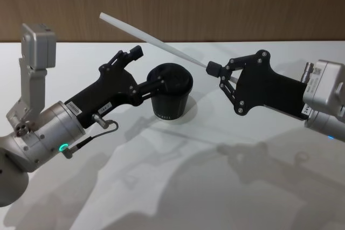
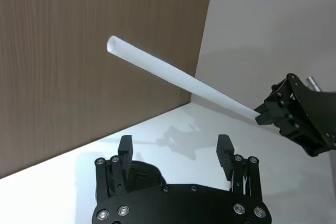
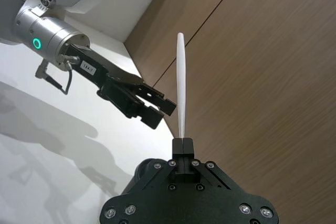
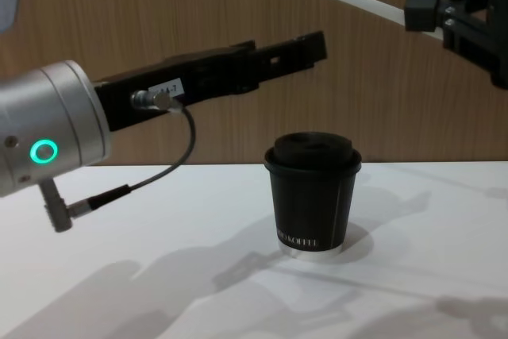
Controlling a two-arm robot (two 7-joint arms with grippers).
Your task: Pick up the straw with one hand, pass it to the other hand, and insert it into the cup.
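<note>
My fingers are holding the straw, which sticks out straight from its pinched end, so the straw will stay stiff when I push it into the cup.
My right gripper is shut on one end of the white straw, which slants up and to the left above the table. The same grip appears in the right wrist view, fingertips pinching the straw. My left gripper, with its silver wrist and green ring light, is open and raised over the cup. In the left wrist view its fingers stand wide apart and the straw passes beyond them, untouched. The black lidded cup stands upright below both grippers.
The white table stretches out around the cup. A brown wood wall runs along its far edge. A thin dark cable loops under the left wrist.
</note>
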